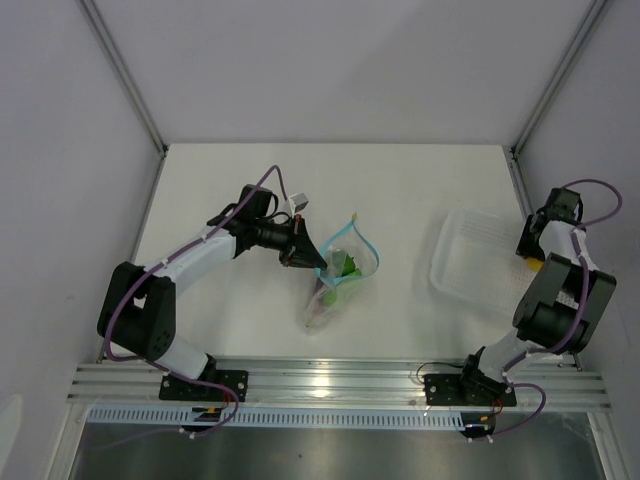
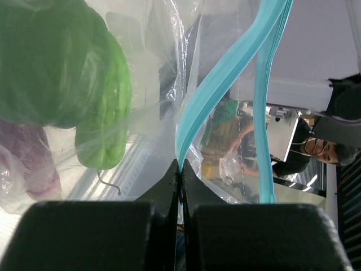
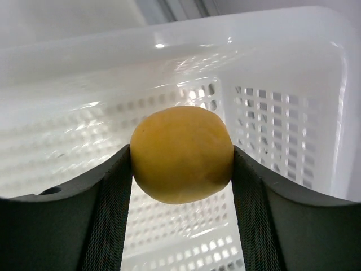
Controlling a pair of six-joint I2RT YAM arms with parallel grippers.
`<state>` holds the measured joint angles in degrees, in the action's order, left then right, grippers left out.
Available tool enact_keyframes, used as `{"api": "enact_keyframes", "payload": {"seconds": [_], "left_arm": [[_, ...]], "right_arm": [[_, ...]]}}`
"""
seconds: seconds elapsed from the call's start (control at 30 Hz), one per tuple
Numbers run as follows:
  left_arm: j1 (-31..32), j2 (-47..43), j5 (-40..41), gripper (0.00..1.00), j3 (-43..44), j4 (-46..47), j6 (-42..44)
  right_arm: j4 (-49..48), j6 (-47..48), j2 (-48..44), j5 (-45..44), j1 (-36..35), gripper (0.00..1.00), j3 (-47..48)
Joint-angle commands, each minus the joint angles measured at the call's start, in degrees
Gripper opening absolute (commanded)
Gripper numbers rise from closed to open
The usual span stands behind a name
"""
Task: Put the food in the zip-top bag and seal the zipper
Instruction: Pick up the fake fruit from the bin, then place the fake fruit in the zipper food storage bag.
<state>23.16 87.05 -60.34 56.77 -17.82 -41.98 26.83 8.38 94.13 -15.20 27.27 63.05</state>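
I should next move the yellow-orange food piece (image 3: 181,154) with my right gripper until it is over the bag's light-blue opening (image 1: 350,252), which stands open, and let go of it inside.
The clear zip-top bag (image 1: 340,282) lies at the table's middle, mouth lifted toward the left arm. My left gripper (image 2: 181,169) is shut on the light-blue zipper (image 2: 217,84) at one end of the mouth; the same gripper (image 1: 305,256) sits at the bag's upper left in the top view. Inside the bag are a dark-green food piece (image 2: 51,62), a light-green one (image 2: 107,130) and a pinkish one (image 2: 34,164). My right gripper (image 3: 181,161) is shut on a round yellow-orange food piece (image 3: 181,152), held over the white basket (image 3: 282,113) at the far right (image 1: 536,262).
The white perforated basket (image 1: 478,262) stands right of the bag, close to the right arm. Metal frame posts rise at the table's back corners, and an aluminium rail (image 1: 330,382) runs along the near edge.
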Motion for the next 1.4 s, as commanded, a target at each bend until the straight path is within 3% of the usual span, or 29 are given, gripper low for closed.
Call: {"api": "enact_keyframes", "payload": {"seconds": [0.0,0.17,0.4,0.43,0.57,0.67,0.9,1.07,1.1,1.13,1.17,1.37], "left_arm": [[-0.48,-1.09,-0.31,0.01,2.29,-0.63,1.11],[-0.48,-1.61,0.31,0.01,2.82,-1.34,1.37],[-0.48,-2.41,1.10,0.01,2.38,-0.10,-0.03],[-0.48,-2.49,1.27,0.01,2.55,-0.28,-0.04],[-0.48,-3.02,1.71,0.01,2.90,-0.46,-0.38],[-0.31,-3.46,2.15,0.01,2.91,-0.46,-0.65],[-0.13,-4.34,2.86,0.01,3.69,-0.98,-0.91],[-0.04,-5.39,3.30,0.01,4.57,-1.34,-1.09],[-0.04,-5.57,3.30,0.01,4.57,-1.25,-1.18],[-0.04,-5.74,3.30,0.00,4.57,-1.33,-1.09],[-0.04,-6.27,3.47,0.01,4.66,-1.34,-1.09],[-0.04,-7.50,4.44,0.01,5.45,-2.47,-0.48]], "right_arm": [[4.71,-5.55,-7.72,3.59,-3.60,0.20,4.18],[12.27,-9.42,-13.43,7.20,-18.01,0.21,9.98],[14.74,-11.37,-20.38,31.60,-39.37,0.19,15.52],[14.83,-11.63,-20.56,33.20,-44.70,0.19,16.05],[16.41,-13.82,-19.34,37.43,-55.27,0.22,18.25],[16.76,-14.62,-18.11,37.00,-60.82,0.25,20.00],[17.20,-16.55,-17.14,35.59,-66.38,0.29,21.42],[19.92,-17.95,-15.65,33.58,-67.43,0.52,20.89],[21.41,-19.62,-15.29,32.00,-67.43,0.70,21.06],[22.29,-19.81,-14.07,31.90,-67.43,0.78,22.37],[23.69,-19.72,-13.45,32.42,-67.43,0.99,23.17],[27.03,-24.64,-11.17,29.43,-66.82,0.99,32.21]]}}
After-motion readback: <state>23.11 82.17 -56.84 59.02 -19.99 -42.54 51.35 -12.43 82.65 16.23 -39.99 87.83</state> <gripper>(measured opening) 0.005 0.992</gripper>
